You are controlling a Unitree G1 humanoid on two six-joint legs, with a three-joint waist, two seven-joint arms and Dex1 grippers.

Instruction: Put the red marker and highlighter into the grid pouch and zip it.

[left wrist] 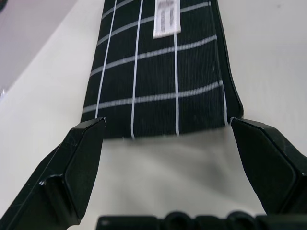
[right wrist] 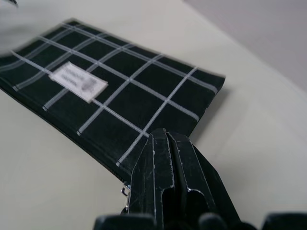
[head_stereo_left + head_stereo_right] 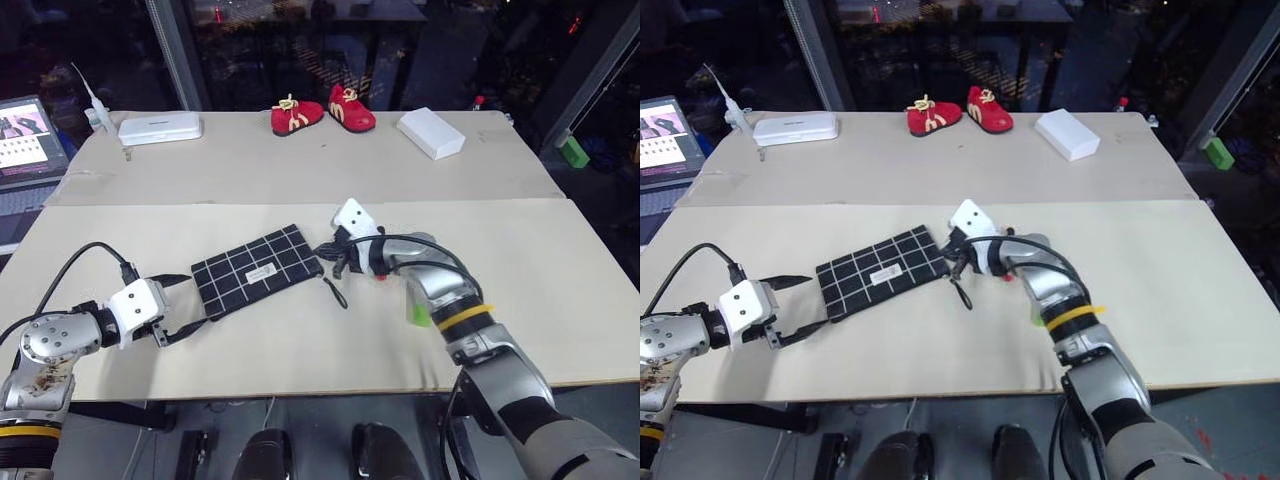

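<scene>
The zipper cord [image 3: 336, 291] trails from the end next to my right gripper, so I expect the grid pouch [image 3: 256, 270] to open at that end when I pull the zipper back.
The grid pouch [image 3: 258, 270], black with white lines and a small white label, lies flat at the table's middle. Its black zipper cord [image 3: 335, 292] trails off its right end. My left gripper [image 3: 180, 305] is open at the pouch's left end, one finger at each corner of that end [image 1: 165, 132]. My right gripper [image 3: 328, 252] is shut just over the pouch's right end, with nothing visibly held [image 2: 165, 143]. Under my right forearm peek a bit of the light-green highlighter [image 3: 420, 308] and the red end of the red marker [image 3: 381, 275]; both are mostly hidden.
At the back of the table are two red baby shoes [image 3: 322, 112], a white box [image 3: 431, 132] and a white case [image 3: 160, 127]. A screen [image 3: 28, 140] stands at far left. A green block [image 3: 573, 151] sits beyond the table's right corner.
</scene>
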